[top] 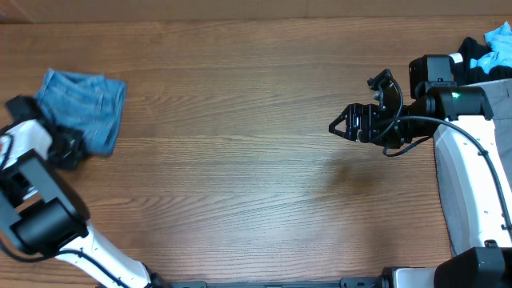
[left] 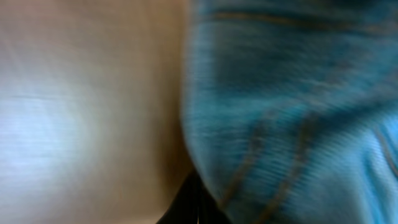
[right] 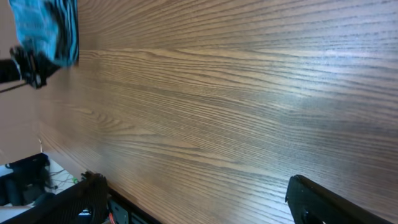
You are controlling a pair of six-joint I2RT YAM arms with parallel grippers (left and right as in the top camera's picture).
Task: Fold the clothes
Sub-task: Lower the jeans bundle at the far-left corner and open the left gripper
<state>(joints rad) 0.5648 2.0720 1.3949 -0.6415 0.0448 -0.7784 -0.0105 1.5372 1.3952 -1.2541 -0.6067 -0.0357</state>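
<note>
The folded jeans [top: 86,108] are lying at a slant and stop short of the table's back edge. Next, my left gripper slides the jeans back to that edge, then presses them from above.
The light blue denim jeans [top: 84,108] lie folded in a small bundle at the far left of the wooden table [top: 240,160]. My left gripper [top: 68,148] is at their lower left edge. In the blurred left wrist view its dark fingers [left: 194,199] are pressed together at the hem of the jeans [left: 292,106], which fill the right side. My right gripper [top: 342,126] hangs open and empty over the table's right half. Its fingers are spread wide in the right wrist view [right: 199,211], which also shows the jeans [right: 43,28] far off.
A heap of black and cyan garments [top: 492,44] sits at the back right corner. A light grey cloth [top: 472,184] lies along the right edge under my right arm and its cable.
</note>
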